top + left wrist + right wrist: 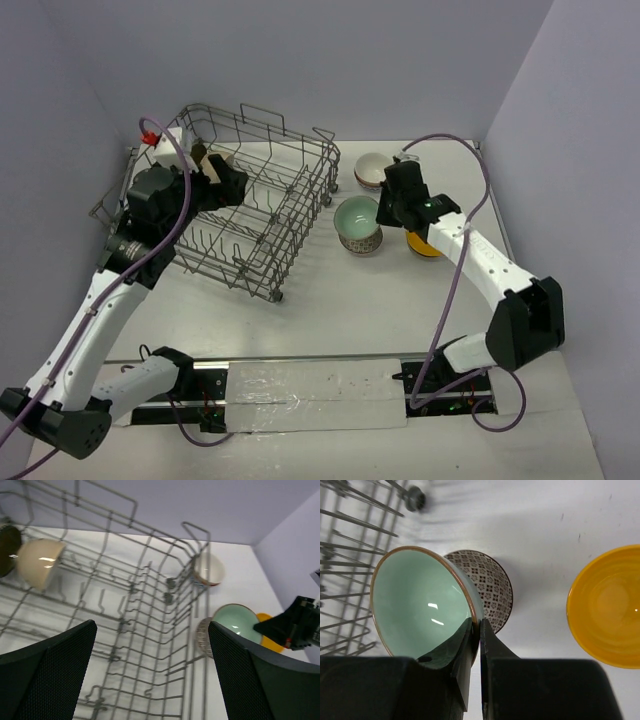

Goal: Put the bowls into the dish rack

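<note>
The green bowl's rim facing the rack is free, and my right gripper is holding the bowl's opposite rim (pixel 376 207). My left gripper keeps going to the bowl's free rim (pixel 337 218) and closes.
My right gripper (pixel 479 624) is shut on the rim of a pale green bowl (pixel 415 605); one finger is inside it, the other outside. That green bowl (pixel 356 218) sits tilted just right of the dish rack (pixel 300 165), a grey wire basket. A cream bowl (pixel 369 170) stands behind it. An orange-yellow bowl (pixel 607 605) lies to its right, partly under the right arm in the top view. My left gripper (pixel 150 675) hangs open over the rack (pixel 150 630), holding nothing. A beige bowl (pixel 39 562) rests among the rack's far tines.
A dark round dish (pixel 7 547) shows in the rack next to the beige bowl. A red-and-white fitting on the left arm's wrist shows above the rack's far left corner. Purple walls close in behind and on both sides. The right arm's cable (pixel 470 180) loops above the table.
</note>
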Robot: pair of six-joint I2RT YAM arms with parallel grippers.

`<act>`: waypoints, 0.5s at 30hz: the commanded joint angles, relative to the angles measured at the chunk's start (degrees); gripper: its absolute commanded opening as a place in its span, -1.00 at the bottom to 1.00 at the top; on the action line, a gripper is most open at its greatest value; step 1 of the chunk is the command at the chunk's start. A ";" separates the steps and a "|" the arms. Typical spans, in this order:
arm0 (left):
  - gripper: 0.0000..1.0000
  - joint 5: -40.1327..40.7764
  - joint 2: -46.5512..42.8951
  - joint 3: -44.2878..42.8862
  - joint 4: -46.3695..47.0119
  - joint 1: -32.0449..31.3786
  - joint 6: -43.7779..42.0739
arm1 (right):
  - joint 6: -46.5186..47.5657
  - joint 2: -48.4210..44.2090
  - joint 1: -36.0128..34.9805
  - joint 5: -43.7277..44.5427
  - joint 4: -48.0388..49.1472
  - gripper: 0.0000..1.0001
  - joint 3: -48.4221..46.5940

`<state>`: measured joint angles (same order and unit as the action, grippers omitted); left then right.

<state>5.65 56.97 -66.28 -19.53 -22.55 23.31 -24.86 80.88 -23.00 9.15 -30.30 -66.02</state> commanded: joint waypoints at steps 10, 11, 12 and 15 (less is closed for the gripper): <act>0.99 -0.65 15.00 -16.77 -2.00 -17.52 5.52 | -2.47 -19.96 -0.29 -0.18 13.51 -1.00 3.43; 0.98 -0.21 16.14 -17.56 -2.00 -18.49 5.60 | -2.65 -20.84 -0.29 -0.36 14.47 -1.00 3.79; 0.98 0.93 18.42 -19.13 -2.00 -20.24 5.61 | -2.91 -22.51 -0.29 -0.36 14.83 -1.00 4.23; 0.97 3.04 22.81 -22.03 -2.00 -23.58 5.52 | -3.78 -25.07 -0.29 -0.97 16.33 -1.00 6.07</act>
<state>5.56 76.97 -84.14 -21.93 -43.51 28.18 -26.28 59.33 -23.00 8.82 -22.37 -60.71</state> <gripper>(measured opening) 0.988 0.141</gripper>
